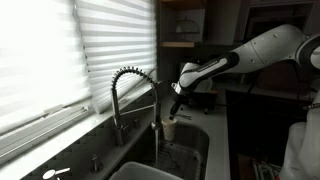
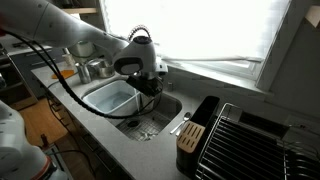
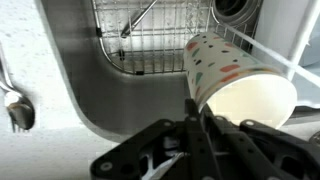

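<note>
The white paper cup (image 1: 169, 130) is hanging with its opening up, and the counter past the end of the sink has a clear spot (image 2: 188, 98) beside the spoon and fork. My gripper should keep moving the cup there until the cup stands.
My gripper (image 3: 198, 108) is shut on the rim of a white paper cup (image 3: 236, 76) with coloured spots. In the wrist view the cup hangs upright, its open mouth facing the camera, above the steel sink (image 3: 85, 80). In an exterior view the cup (image 1: 168, 128) hangs below the gripper (image 1: 176, 102), just beside the spout of the coiled spring faucet (image 1: 130, 78). Seen from the opposite side, the gripper (image 2: 148, 88) hovers over the sink (image 2: 150, 120) and hides most of the cup.
A wire grid (image 3: 160, 40) lies on the sink floor, with a drain (image 3: 236, 10) at one end. A white tub (image 2: 112, 97) fills the neighbouring basin. A dark utensil holder (image 2: 190, 135) and a dish rack (image 2: 255, 140) stand on the counter. Window blinds (image 1: 50, 50) run behind the faucet.
</note>
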Action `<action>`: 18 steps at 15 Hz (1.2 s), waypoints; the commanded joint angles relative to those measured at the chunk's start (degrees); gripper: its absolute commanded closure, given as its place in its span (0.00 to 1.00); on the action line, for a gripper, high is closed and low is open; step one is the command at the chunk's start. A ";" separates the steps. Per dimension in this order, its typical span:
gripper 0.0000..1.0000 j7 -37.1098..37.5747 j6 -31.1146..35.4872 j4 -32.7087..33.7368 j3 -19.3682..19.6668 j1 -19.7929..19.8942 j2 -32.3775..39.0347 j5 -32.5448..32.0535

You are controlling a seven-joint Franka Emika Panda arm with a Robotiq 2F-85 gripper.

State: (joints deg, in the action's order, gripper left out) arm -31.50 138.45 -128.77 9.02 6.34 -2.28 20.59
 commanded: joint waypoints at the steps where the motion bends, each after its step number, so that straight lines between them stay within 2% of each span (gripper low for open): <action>1: 0.99 3.30 2.36 1.37 1.72 2.35 0.05 -3.45; 6: 0.99 8.38 6.97 6.05 3.35 4.34 2.10 -6.19; 10: 0.99 15.96 10.60 10.23 3.66 5.14 5.29 -8.26; 18: 0.99 31.54 9.88 18.77 3.77 5.65 14.21 -11.26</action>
State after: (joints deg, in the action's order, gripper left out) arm -5.69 148.83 -114.08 12.63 11.53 8.20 11.75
